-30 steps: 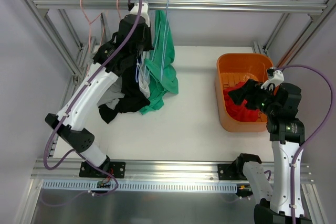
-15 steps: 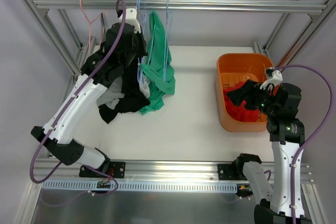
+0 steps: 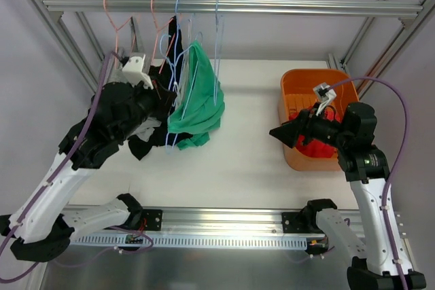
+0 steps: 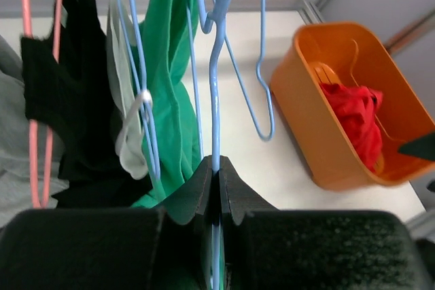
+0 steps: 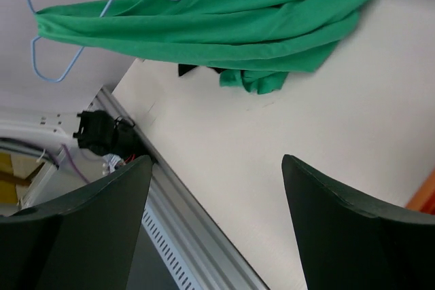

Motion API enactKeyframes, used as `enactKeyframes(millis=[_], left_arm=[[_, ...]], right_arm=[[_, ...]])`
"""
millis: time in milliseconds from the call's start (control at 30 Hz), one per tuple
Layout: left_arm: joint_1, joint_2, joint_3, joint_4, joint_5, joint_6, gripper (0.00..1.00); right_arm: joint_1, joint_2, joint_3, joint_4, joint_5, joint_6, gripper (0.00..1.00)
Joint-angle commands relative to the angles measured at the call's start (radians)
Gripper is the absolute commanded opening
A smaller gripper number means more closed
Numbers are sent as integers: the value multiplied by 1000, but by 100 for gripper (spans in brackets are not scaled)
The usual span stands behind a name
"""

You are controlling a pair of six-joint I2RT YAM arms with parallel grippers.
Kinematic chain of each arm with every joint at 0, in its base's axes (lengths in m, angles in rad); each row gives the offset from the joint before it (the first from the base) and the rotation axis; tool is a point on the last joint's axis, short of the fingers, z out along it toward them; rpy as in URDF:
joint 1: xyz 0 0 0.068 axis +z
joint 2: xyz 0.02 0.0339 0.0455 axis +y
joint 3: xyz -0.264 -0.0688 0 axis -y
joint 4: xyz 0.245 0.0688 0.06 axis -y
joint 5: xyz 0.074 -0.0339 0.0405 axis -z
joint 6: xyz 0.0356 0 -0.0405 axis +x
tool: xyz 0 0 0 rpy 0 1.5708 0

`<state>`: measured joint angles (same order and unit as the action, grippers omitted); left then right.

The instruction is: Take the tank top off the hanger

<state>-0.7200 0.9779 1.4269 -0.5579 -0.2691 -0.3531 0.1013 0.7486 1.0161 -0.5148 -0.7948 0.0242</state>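
Note:
The green tank top hangs against the black garment, so next my left gripper brings the hanger down to the front, where my right gripper can take it.
The green tank top hangs on a blue hanger below the rail, among other clothes. My left gripper is shut on that hanger's wire; the left wrist view shows the jaws pinching the blue hanger, with the green top just left of it. I cannot tell whether its hook is on the rail. My right gripper is open and empty over the table, left of the orange bin. In its view the green top hangs ahead.
An orange bin at the right holds a red garment and hangers. A black garment, pink hangers and an empty blue hanger hang from the metal rail. Frame posts stand at both sides.
My left arm has pulled back toward the near side, drawing the blue hanger and green top with it. My right gripper has moved left from above the bin.

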Motion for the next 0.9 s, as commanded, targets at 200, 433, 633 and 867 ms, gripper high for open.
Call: enactKeyframes(millis=[200,433,633,867], left_arm=[[-107,-212,-157,-72,152,-84,0],[-116,-361,-265,-226,324,-144,0],[-116,-404,-362,-359,405,-173,0],[-116,-430,-353,-346,439,-198,0]], right_arm=[[277,11,-27,140,-3,-15,82],[546,58,-13,176,306,-86,76],[695,110,-111,329,567,-89,71],[736,282,-125,432,577,-78,65]])
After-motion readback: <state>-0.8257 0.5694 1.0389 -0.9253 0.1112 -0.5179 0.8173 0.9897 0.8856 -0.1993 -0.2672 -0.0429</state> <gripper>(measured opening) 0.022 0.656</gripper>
